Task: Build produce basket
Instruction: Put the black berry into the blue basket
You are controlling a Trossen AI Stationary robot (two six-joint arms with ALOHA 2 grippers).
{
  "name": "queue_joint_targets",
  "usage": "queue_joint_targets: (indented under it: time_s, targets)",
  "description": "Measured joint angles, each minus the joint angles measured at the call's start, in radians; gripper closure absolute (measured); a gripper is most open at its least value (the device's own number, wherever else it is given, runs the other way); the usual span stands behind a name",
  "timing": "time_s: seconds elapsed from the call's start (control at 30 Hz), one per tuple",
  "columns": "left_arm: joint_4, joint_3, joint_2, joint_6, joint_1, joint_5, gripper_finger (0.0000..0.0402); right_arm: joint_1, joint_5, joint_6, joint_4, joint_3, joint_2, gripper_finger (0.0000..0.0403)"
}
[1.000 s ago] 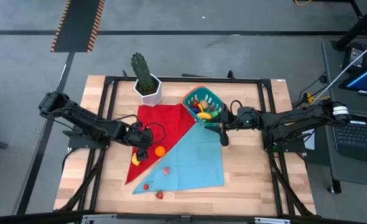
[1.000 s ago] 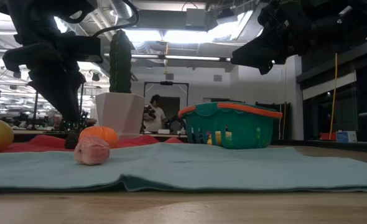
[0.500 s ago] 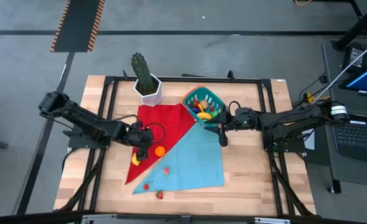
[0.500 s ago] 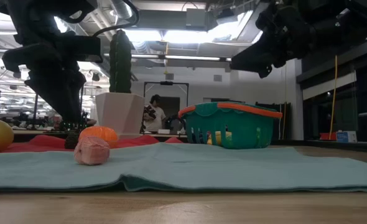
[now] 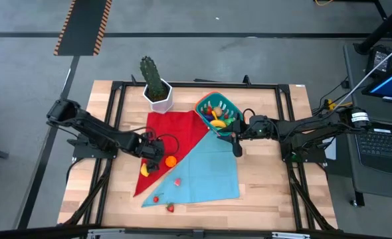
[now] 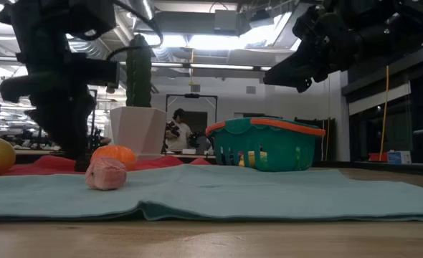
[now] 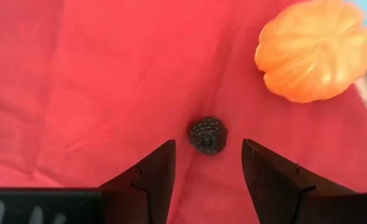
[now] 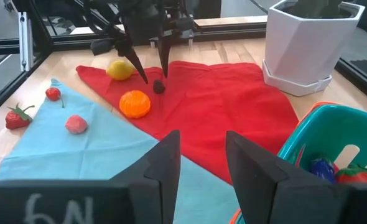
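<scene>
The small dark berry (image 7: 208, 135) is just past my left gripper's fingers, so next I keep both open and lower them around the berry's sides (image 7: 208, 144) before closing and lifting.
On the red cloth (image 5: 173, 129) lies a small dark berry (image 7: 208, 135), next to an orange (image 7: 314, 50). My left gripper (image 7: 208, 152) hangs open just above the berry, pointing steeply down, one finger on either side of it without touching. A yellow fruit (image 5: 145, 170), a pink fruit (image 5: 177, 180) and red berries (image 5: 156, 198) lie loose on the cloths. The teal basket (image 5: 217, 113) with an orange-red rim holds several pieces of produce. My right gripper (image 8: 202, 140) hovers open beside the basket, above the blue cloth (image 5: 212, 166).
A white hexagonal pot with a cactus (image 5: 157, 93) stands at the far edge, left of the basket. The red and blue cloths cover the table's middle, with bare wood (image 5: 269, 179) around them. A strawberry (image 5: 171, 208) lies by the near edge. A person (image 6: 174, 132) stands far behind.
My left gripper has sunk a little toward the red cloth, beside the orange. The produce and the basket have kept their places, while my right gripper has sunk slightly.
</scene>
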Motion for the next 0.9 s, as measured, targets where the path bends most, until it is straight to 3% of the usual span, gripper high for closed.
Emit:
queue_joint_targets:
  time_s: [0.27,0.9]
  targets:
    - [0.02,0.0,0.061,0.029,0.0,0.001,0.0235,0.0,0.0,-0.001,0.0,0.0,0.0,0.0273]
    - [0.054,0.0,0.061,0.053,0.003,0.015,0.0236,0.0,0.0,0.0,0.006,0.0,0.0,0.0273]
